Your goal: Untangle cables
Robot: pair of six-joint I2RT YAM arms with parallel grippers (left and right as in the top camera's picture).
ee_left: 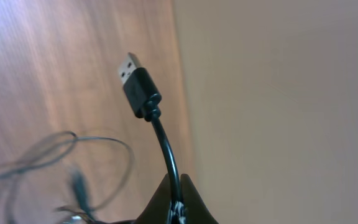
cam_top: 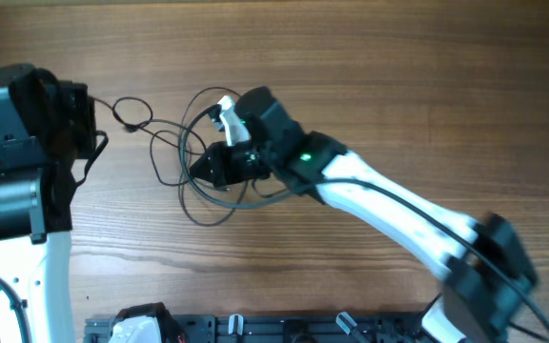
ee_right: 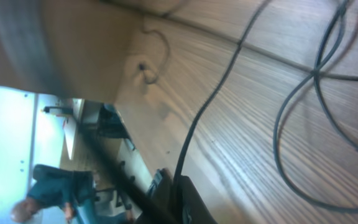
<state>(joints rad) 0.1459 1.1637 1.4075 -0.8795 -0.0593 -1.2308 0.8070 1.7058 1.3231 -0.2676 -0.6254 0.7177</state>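
Observation:
The cable in my left gripper still goes into the loops [cam_top: 183, 143] under my right gripper. I should lift the cable and pull both grippers apart.
Thin black cables [cam_top: 191, 157] lie in loose tangled loops on the wooden table [cam_top: 398, 76], left of centre. My left gripper [ee_left: 178, 186] is shut on one cable just below its USB plug [ee_left: 137, 83], which sticks up past the fingertips; in the overhead view the left arm [cam_top: 27, 143] is at the far left and its fingers are hidden. My right gripper [ee_right: 180, 190] is shut on another cable strand [ee_right: 210, 106] that runs away over the table. In the overhead view the right gripper [cam_top: 208, 167] sits over the loops.
A small cable loop with a plug end [cam_top: 130, 112] lies between the left arm and the main tangle. A black rack [cam_top: 255, 329] runs along the table's front edge. The table's far edge [ee_left: 182, 93] is close beside the left gripper.

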